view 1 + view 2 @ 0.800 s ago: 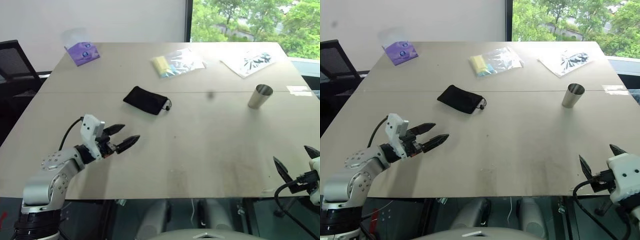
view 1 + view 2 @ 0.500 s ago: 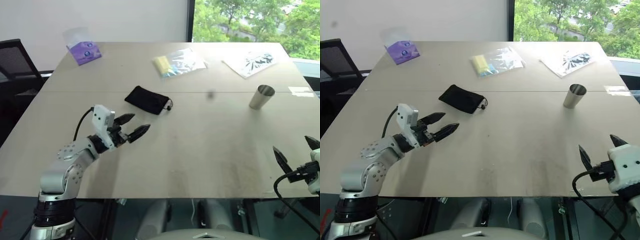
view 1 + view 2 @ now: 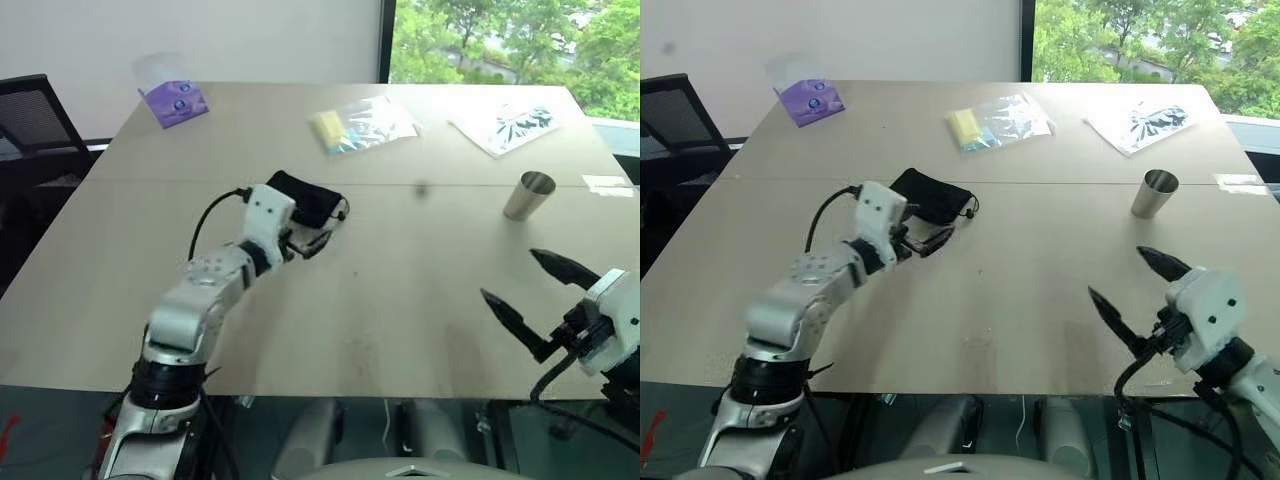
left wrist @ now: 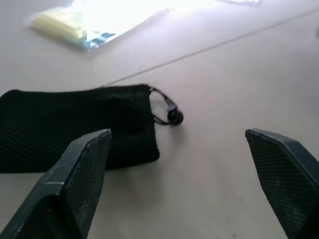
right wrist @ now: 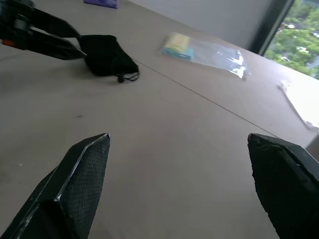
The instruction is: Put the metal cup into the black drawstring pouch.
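My gripper will make the cord slide out long and tight when it pulls, because a short loop of cord (image 4: 166,99) comes out at the pouch's mouth end (image 4: 152,122).
The black drawstring pouch (image 3: 305,198) lies flat near the table's middle, with its cord and bead (image 4: 174,117) at the mouth end on the right. My left gripper (image 3: 318,236) is open just in front of the pouch's mouth end; in the left wrist view one finger (image 4: 82,164) overlaps the pouch's (image 4: 75,124) near edge. The metal cup (image 3: 528,195) stands upright at the right side of the table. My right gripper (image 3: 508,273) is open over the front right of the table, well short of the cup and holding nothing.
At the back of the wooden table (image 3: 400,300) lie a purple tissue pack (image 3: 172,100), a clear plastic bag with a yellow item (image 3: 360,125) and a leaf-patterned bag (image 3: 510,125). A black chair (image 3: 30,115) stands at the left.
My left arm has reached forward and to the right, up to the pouch. My right gripper has risen and come in over the table's front right edge.
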